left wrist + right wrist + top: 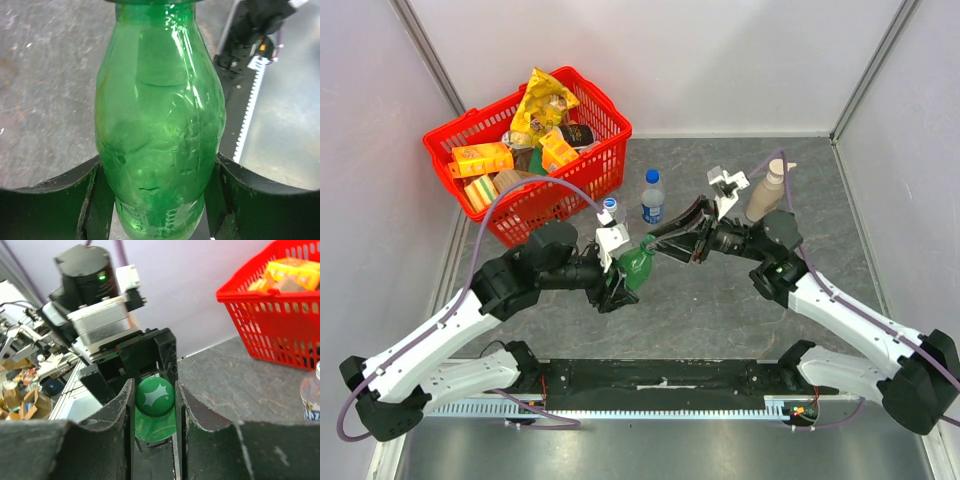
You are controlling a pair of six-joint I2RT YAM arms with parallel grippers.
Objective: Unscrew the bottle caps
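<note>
I should keep turning my right gripper, its fingers square on the green cap [155, 397] and my left gripper holding the bottle's body [636, 268], until the twist ends, then release.
My left gripper [620, 282] is shut on the body of the green bottle [638, 268], holding it tilted above the table. In the left wrist view the bottle [160, 125] fills the space between my fingers [95, 200]. My right gripper [656, 244] is shut on its green cap [155, 395], with both jaws pressed against the cap's sides. A clear bottle with a white cap [610, 203] and a blue-labelled bottle with a blue cap [652, 176] stand upright just behind, untouched.
A red basket [550, 200] full of packets stands at the back left, close behind the left arm. A beige pump-dispenser bottle [767, 192] stands at the back right beside the right arm. One standing bottle shows at the right wrist view's edge [312, 395].
</note>
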